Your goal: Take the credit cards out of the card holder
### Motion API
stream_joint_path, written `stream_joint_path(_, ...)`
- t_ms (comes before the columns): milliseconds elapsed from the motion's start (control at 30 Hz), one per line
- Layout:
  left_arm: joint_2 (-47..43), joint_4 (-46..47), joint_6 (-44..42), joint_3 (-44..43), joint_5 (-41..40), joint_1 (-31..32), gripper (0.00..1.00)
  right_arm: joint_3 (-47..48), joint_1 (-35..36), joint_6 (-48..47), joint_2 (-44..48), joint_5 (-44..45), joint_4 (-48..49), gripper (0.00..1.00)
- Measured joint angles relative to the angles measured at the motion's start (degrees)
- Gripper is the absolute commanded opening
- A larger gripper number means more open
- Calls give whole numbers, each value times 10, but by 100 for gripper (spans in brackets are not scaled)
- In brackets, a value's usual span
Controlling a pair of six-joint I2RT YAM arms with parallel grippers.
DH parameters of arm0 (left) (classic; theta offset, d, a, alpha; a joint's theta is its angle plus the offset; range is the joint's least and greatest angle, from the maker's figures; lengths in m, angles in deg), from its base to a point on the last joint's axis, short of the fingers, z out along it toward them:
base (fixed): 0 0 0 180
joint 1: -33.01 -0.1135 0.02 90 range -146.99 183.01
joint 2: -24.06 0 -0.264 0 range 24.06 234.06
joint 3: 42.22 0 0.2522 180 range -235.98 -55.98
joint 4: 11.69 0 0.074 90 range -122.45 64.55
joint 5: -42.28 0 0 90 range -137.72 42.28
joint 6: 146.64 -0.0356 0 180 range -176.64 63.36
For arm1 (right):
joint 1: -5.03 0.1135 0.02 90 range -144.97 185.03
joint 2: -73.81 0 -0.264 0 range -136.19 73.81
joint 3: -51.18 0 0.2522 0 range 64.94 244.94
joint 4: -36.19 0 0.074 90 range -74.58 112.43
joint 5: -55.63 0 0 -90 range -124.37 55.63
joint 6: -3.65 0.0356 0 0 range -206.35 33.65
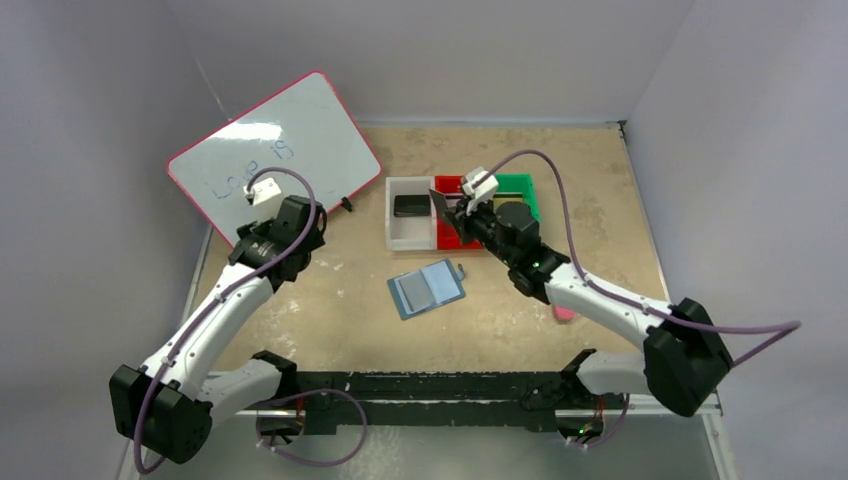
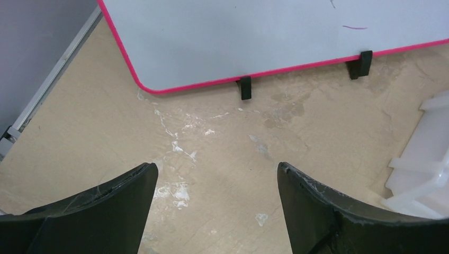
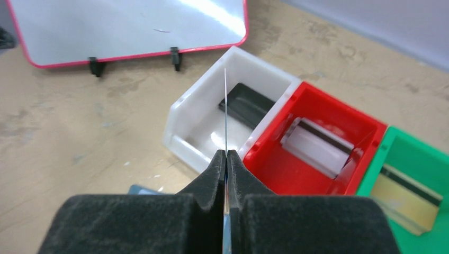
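The credit card's loose end [image 1: 436,197] is pointing toward the open white bin, so the robot's right gripper should go on carrying the credit card until it is over the black card [image 1: 411,205], and then let go.
The card holder [image 1: 428,288] lies open on the table, slate blue with paler pockets; a corner of it shows behind my right fingers [image 3: 143,189]. My right gripper [image 1: 452,212] [image 3: 226,153] is shut on a thin credit card [image 1: 439,204], seen edge-on [image 3: 225,111] above the wall between the white and red bins. A black card [image 3: 246,105] lies in the white bin, a silvery one [image 3: 317,144] in the red bin, a gold one [image 3: 405,193] in the green bin. My left gripper [image 1: 290,225] [image 2: 217,169] is open over bare table, holding nothing.
The white bin [image 1: 392,230], red bin [image 3: 275,169] and green bin [image 1: 520,183] stand in a row behind the holder. A pink-edged whiteboard [image 1: 275,155] [image 2: 265,37] leans at the back left on two black feet. A small pink block [image 1: 565,313] lies under the right arm.
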Motion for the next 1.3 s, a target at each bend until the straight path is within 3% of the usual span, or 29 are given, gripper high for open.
stream_joint_path(233,3,5,-2,0,26,-53,84,121,4,-110,-130,27,-40,0)
stream_joint_path(433,-43,6,1,0,14,-55,85,207,31,-205,-225,50,-80,0)
stream_joint_path(733,-67,6,1,1,1,-55,85,329,80,-338,-387,159,-124,0)
stream_joint_path(867,-67,6,1,5,1,-55,85,334,78,-384,-422,196,-131,0)
stream_joint_path(1300,-67,6,1,7,1,-55,85,356,77,-498,-452,196,-125,2)
